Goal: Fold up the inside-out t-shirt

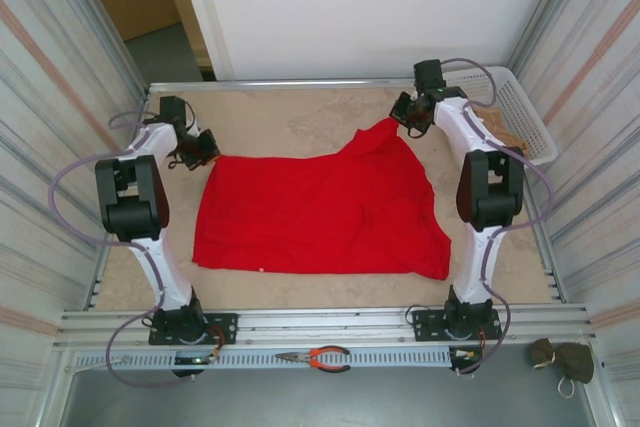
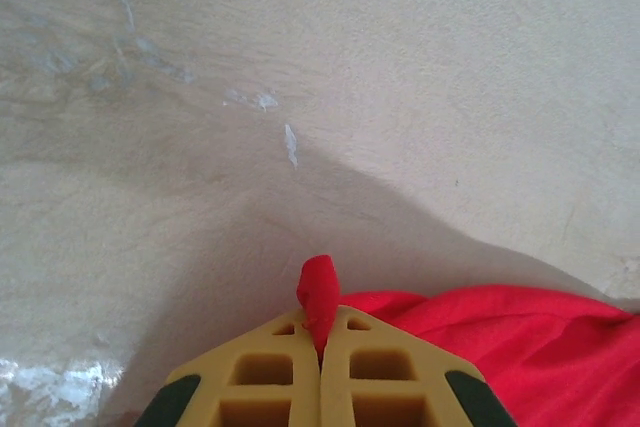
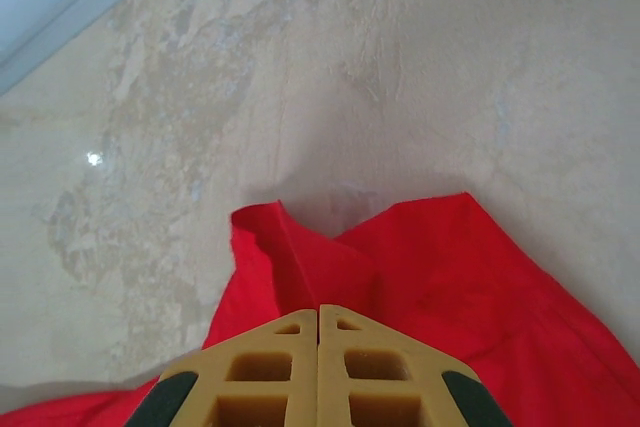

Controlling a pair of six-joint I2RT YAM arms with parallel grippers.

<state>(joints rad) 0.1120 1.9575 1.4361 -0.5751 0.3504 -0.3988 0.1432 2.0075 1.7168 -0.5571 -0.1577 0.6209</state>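
Note:
Both far corners of the shirt [image 1: 384, 131] are held in my grippers, so my right gripper should keep lowering its corner back over the shirt [image 1: 405, 179] until that corner lies down.
The inside-out t-shirt [image 1: 320, 212], bright red, lies spread across the middle of the table. Its far right corner is drawn up into a peak toward my right gripper [image 1: 408, 115]. In the right wrist view the right gripper [image 3: 319, 312] is shut, and a fold of the red shirt [image 3: 430, 277] runs in under its tips. My left gripper [image 1: 198, 152] sits at the shirt's far left corner. In the left wrist view the left gripper [image 2: 321, 319] is shut on a small nub of red cloth that pokes out past the tips, and the shirt [image 2: 520, 347] trails off to the right.
A white basket [image 1: 520, 112] stands at the back right, close to the right arm. Orange-handled pliers [image 1: 320, 357] lie on the front rail, and a dark brown bundle [image 1: 562, 359] lies at the front right. Corrugated walls close in both sides. Bare tabletop [image 1: 290, 117] lies beyond the shirt.

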